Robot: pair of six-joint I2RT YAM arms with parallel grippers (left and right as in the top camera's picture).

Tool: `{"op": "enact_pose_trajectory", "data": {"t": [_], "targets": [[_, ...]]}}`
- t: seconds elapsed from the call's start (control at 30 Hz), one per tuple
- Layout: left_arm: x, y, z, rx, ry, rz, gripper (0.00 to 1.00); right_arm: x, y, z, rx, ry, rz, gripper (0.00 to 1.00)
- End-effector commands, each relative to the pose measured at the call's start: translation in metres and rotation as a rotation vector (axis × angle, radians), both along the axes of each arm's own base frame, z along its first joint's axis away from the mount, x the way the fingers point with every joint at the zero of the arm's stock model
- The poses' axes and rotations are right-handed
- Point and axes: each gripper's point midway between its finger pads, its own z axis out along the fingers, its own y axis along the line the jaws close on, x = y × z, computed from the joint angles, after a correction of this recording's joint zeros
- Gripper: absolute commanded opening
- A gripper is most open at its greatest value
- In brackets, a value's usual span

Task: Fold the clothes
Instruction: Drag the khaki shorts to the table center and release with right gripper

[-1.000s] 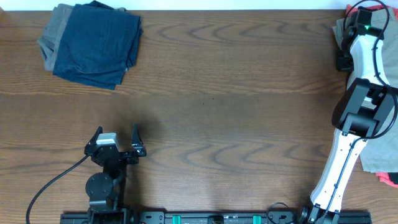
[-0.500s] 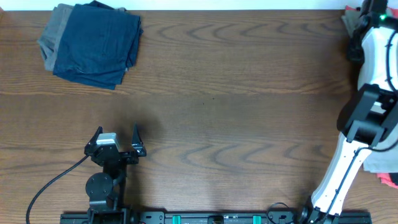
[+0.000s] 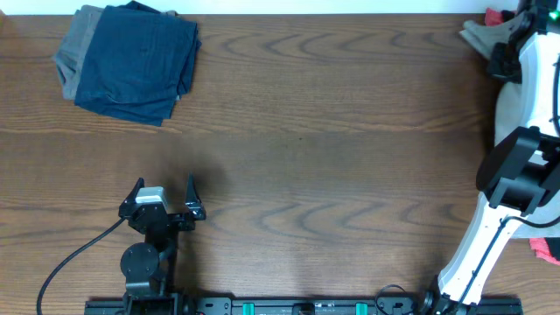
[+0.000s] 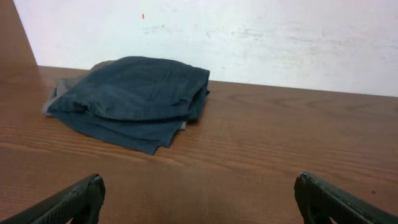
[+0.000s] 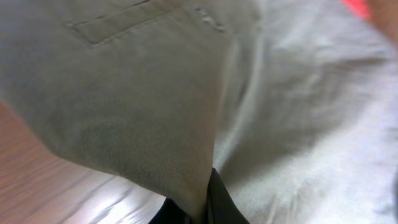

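Observation:
The middle wood (image 3: 315,166) is open and a fold of the khaki-beige shorts (image 3: 484,37) is pinched in my right gripper. I should keep pulling until the shorts lie on that wood.
The khaki-beige shorts (image 5: 155,112) fill the right wrist view, with a pocket seam at the top. My right gripper (image 5: 208,199) is shut on a fold of them. In the overhead view much of the shorts (image 3: 477,35) shows along the far right edge, behind the right arm (image 3: 506,54). My left gripper (image 3: 164,194) is open and empty near the table's front left; its fingertips (image 4: 199,193) stand wide apart over bare wood.
A folded navy-blue and grey garment pile (image 3: 131,61) lies at the back left, also in the left wrist view (image 4: 134,99). A red garment edge (image 3: 544,249) shows at the right edge. The white right arm (image 3: 516,175) runs along the table's right side.
The right arm has swung toward the far right corner, and the beige cloth at the right edge has been lifted away with it. The left arm has not moved.

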Motion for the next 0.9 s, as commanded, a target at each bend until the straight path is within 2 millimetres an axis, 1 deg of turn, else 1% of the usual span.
{"op": "enact_pose_trajectory", "data": {"t": [0.0,0.03,0.07,0.1,0.23,0.33,0.37,0.43,0.5,0.57,0.63,0.73,0.77,0.8,0.87], "targets": [[-0.001,0.001,-0.015,-0.002,0.045,0.005,0.98,0.020,0.071,0.008,0.213,-0.080,0.121,0.01],[-0.001,0.001,-0.015,-0.002,0.045,0.005,0.98,0.023,0.085,0.008,0.251,-0.085,0.148,0.01],[-0.001,0.001,-0.015,-0.002,0.045,0.005,0.98,0.026,0.105,0.006,0.294,-0.087,0.185,0.01],[-0.001,0.001,-0.015,-0.002,0.045,0.005,0.98,0.028,0.120,0.006,0.318,-0.087,0.213,0.01],[-0.001,0.001,-0.015,-0.002,0.045,0.005,0.98,0.029,0.189,0.001,0.366,-0.058,0.339,0.01],[-0.001,0.001,-0.015,-0.002,0.045,0.005,0.98,0.023,0.241,-0.004,0.372,-0.019,0.433,0.01],[-0.001,0.001,-0.015,-0.002,0.045,0.005,0.98,0.018,0.260,-0.007,0.375,-0.001,0.468,0.01],[-0.001,0.001,-0.015,-0.002,0.045,0.005,0.98,0.009,0.291,-0.014,0.378,0.034,0.526,0.01],[-0.001,0.001,-0.015,-0.002,0.045,0.005,0.98,-0.006,0.323,-0.025,0.379,0.081,0.589,0.01],[-0.001,0.001,-0.015,-0.002,0.045,0.005,0.98,-0.026,0.353,-0.040,0.376,0.143,0.657,0.01],[-0.001,0.001,-0.015,-0.002,0.045,0.005,0.98,-0.044,0.375,-0.052,0.369,0.197,0.724,0.01],[-0.001,0.001,-0.015,-0.002,0.045,0.005,0.98,-0.080,0.410,-0.071,0.390,0.293,0.879,0.01],[-0.001,0.001,-0.015,-0.002,0.045,0.005,0.98,-0.092,0.422,-0.075,0.419,0.318,0.930,0.01],[-0.001,0.001,-0.015,-0.002,0.045,0.005,0.98,-0.109,0.438,-0.079,0.468,0.353,0.994,0.01],[-0.001,0.001,-0.015,-0.002,0.045,0.005,0.98,-0.137,0.463,-0.079,0.555,0.407,1.073,0.01]]}}
